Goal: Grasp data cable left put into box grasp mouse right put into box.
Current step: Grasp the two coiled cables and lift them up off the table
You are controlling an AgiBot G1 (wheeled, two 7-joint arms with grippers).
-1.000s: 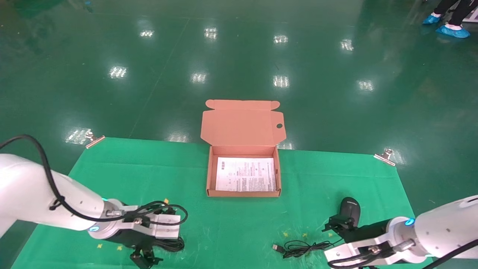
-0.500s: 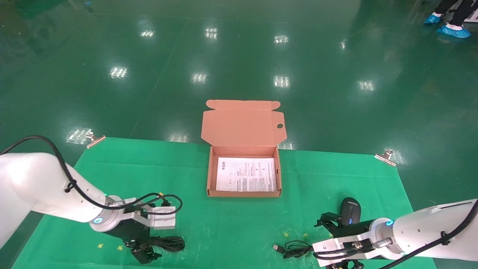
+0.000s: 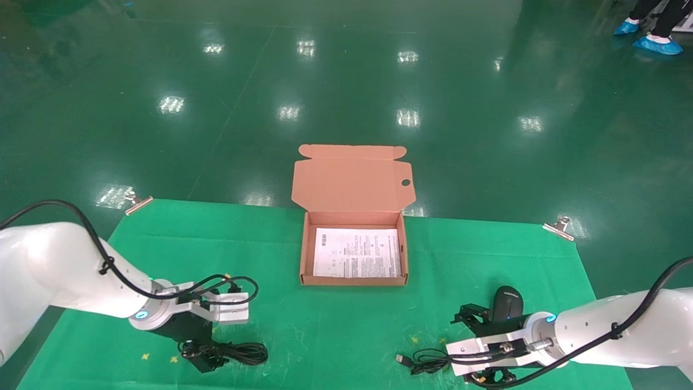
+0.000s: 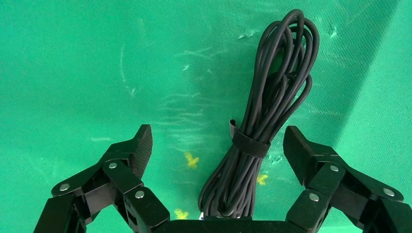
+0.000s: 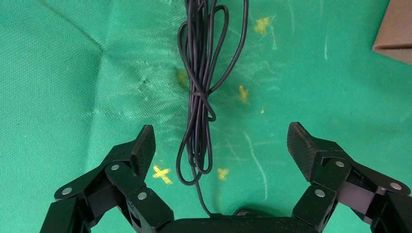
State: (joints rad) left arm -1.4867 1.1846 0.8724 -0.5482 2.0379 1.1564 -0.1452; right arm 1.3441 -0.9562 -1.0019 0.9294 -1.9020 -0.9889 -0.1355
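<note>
I expect the black mouse to come along dangling when I raise the cord, since a thin piece of cord leads toward it from the bunched cord.
The data cable, a black strapped bundle, lies on the green cloth at the front left. My left gripper is open right at its near end. In the left wrist view the bundle lies between the spread fingers of the left gripper, untouched. The black mouse rests at the front right, its cord and USB plug trailing left. My right gripper hovers open beside the mouse, over the cord; it shows open in the right wrist view. The salmon box stands open at centre, with only the white sheet inside.
The box lid leans back past the table's far edge. Metal clips hold the cloth's far corners. A corner of the box shows in the right wrist view. Feet in blue shoe covers stand far right on the floor.
My left gripper moved slightly back and left, uncovering more of the cable bundle. My right arm shifted left and now stands over the mouse cord. Cable, mouse and box have not moved.
</note>
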